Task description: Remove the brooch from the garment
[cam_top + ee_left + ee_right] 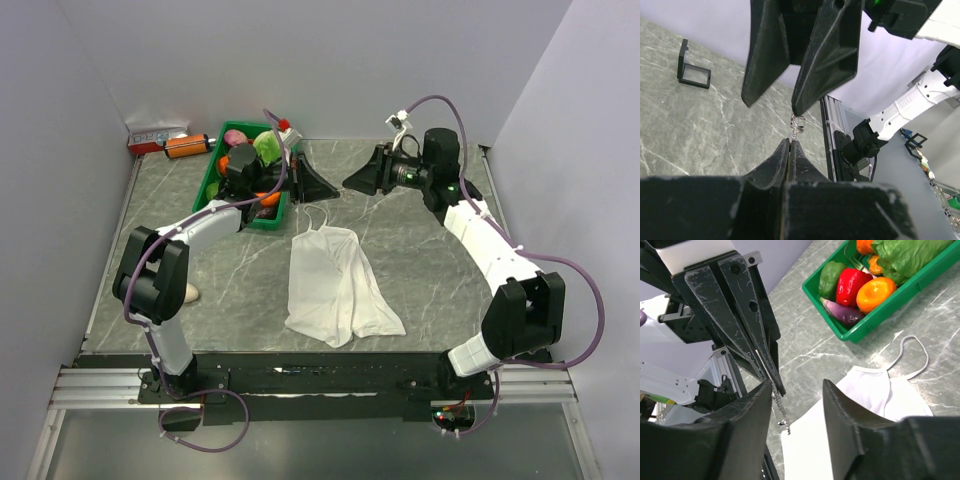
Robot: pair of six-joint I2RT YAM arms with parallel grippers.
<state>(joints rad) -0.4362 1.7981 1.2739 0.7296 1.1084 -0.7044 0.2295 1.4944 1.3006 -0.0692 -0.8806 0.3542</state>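
Note:
The brooch's loose end (786,427) is off-center, next to one finger of my right gripper. Next, my right gripper centers its open fingers on the brooch before it closes.
The garment (335,285) lies flat on the table, white, with thin straps toward the back; it also shows in the right wrist view (865,405). The brooch (797,122) is a tiny silvery chain-like piece, off the cloth and up in the air. My left gripper (791,141) is shut on its lower end, above the table behind the garment (315,185). My right gripper (796,385) faces it tip to tip (350,182), with its jaws open. The brooch (780,407) dangles beside the tip of one right finger.
A green crate (215,190) of vegetables stands at the back left, close behind my left gripper. An orange object (185,147) lies by the back wall. A small white oval lump (192,293) sits near the left arm. A small black open case (692,75) stands on the table.

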